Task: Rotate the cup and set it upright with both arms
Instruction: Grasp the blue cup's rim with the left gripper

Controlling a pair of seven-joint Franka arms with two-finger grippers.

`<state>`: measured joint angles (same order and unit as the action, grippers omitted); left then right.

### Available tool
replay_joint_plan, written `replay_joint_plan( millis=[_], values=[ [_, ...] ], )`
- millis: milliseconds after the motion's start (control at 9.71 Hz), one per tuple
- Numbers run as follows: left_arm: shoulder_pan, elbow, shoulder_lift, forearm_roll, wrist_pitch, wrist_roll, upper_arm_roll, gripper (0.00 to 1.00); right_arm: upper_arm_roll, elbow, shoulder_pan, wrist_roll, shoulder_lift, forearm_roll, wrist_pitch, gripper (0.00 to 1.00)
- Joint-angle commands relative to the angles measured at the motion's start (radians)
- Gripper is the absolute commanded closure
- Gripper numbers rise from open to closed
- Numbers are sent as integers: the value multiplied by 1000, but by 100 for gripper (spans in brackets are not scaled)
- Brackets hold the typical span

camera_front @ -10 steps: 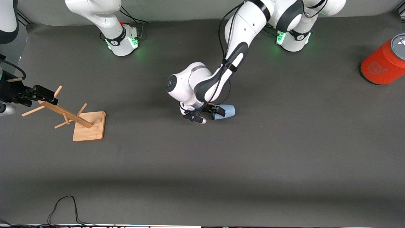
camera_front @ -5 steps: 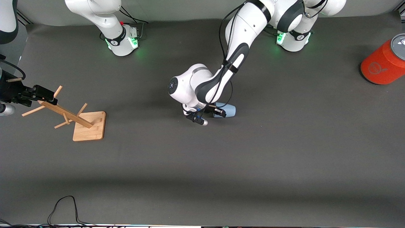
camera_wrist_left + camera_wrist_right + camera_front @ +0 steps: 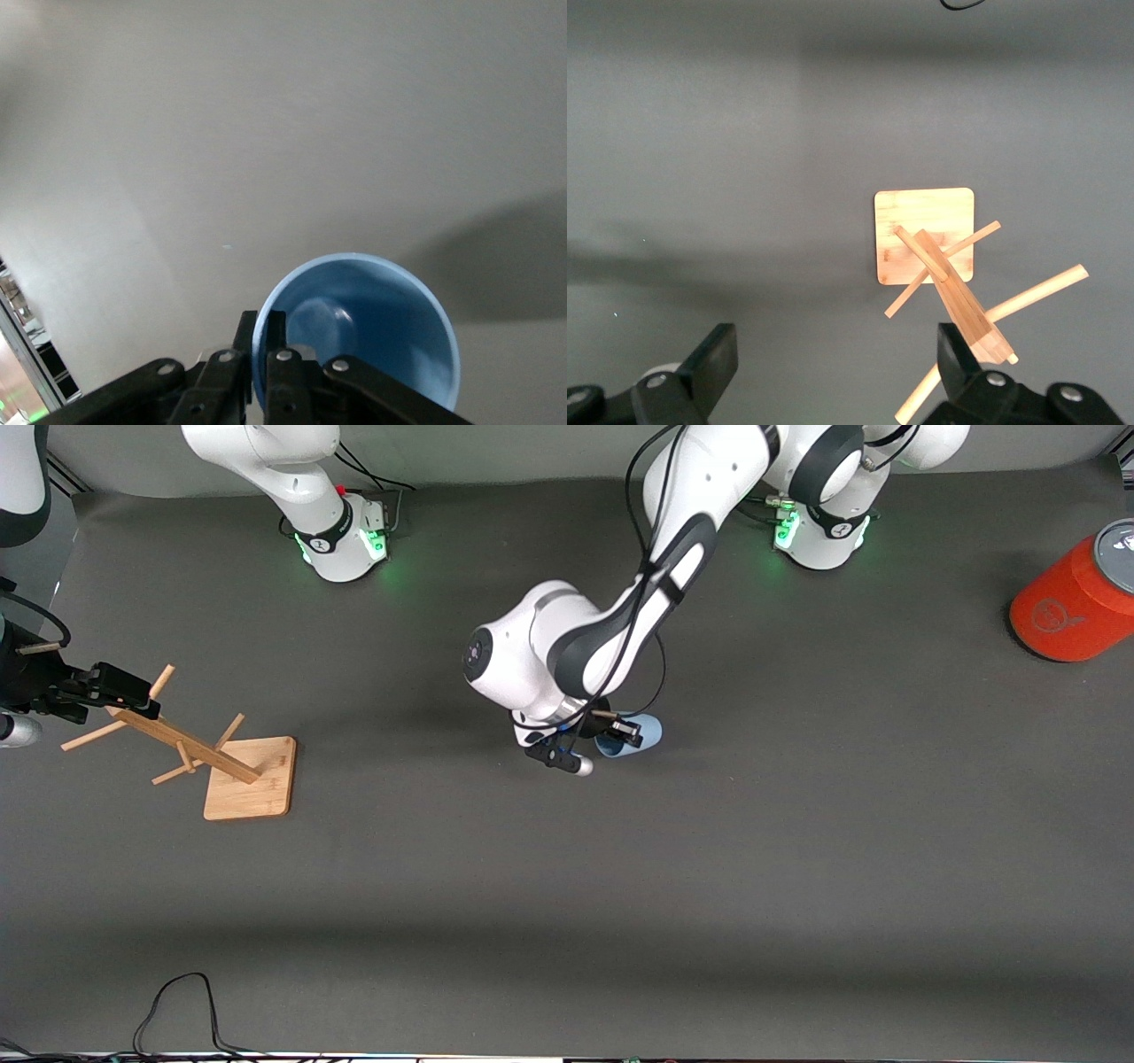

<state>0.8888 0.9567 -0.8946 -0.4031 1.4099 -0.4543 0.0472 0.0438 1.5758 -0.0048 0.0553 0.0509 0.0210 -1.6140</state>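
I should swing the cup's base down with my left gripper and stand the cup upright (image 3: 644, 798) before opening it, because the pale blue cup's base (image 3: 649, 730) points toward the orange container.
The pale blue cup (image 3: 642, 732) is near the table's middle, tilted, its base toward the left arm's end of the table. My left gripper (image 3: 622, 732) is shut on the cup's rim. In the left wrist view the cup (image 3: 381, 332) shows its open mouth, and the left gripper (image 3: 263, 341) pinches the rim with one finger inside and one outside. My right gripper (image 3: 124, 688) waits over the right arm's end of the table, above a wooden rack. In the right wrist view it (image 3: 837, 363) is open and empty.
A wooden peg rack (image 3: 250, 778) on a square base stands at the right arm's end, and also shows in the right wrist view (image 3: 924, 232). A large orange container (image 3: 1067, 607) with a grey lid stands at the left arm's end. A black cable (image 3: 177, 992) lies along the near edge.
The left arm has raised and swung its wrist, tipping the cup up from lying on its side. The right arm has not moved.
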Motion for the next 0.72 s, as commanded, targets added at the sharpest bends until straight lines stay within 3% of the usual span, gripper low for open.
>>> replay_joint_plan(
  millis=[0,309,618],
  values=[
    [-65,2,113,54,-48,-24,10,100,-2,9,3,0,-13,-6,-3,0],
    [-230,65,297,257,-28,-98,8,100,-5,3,3,0,-9,-6,-4,0],
    [-261,374,497,308,189,-119,8,100,-4,3,3,0,-14,-7,-4,0]
  ],
)
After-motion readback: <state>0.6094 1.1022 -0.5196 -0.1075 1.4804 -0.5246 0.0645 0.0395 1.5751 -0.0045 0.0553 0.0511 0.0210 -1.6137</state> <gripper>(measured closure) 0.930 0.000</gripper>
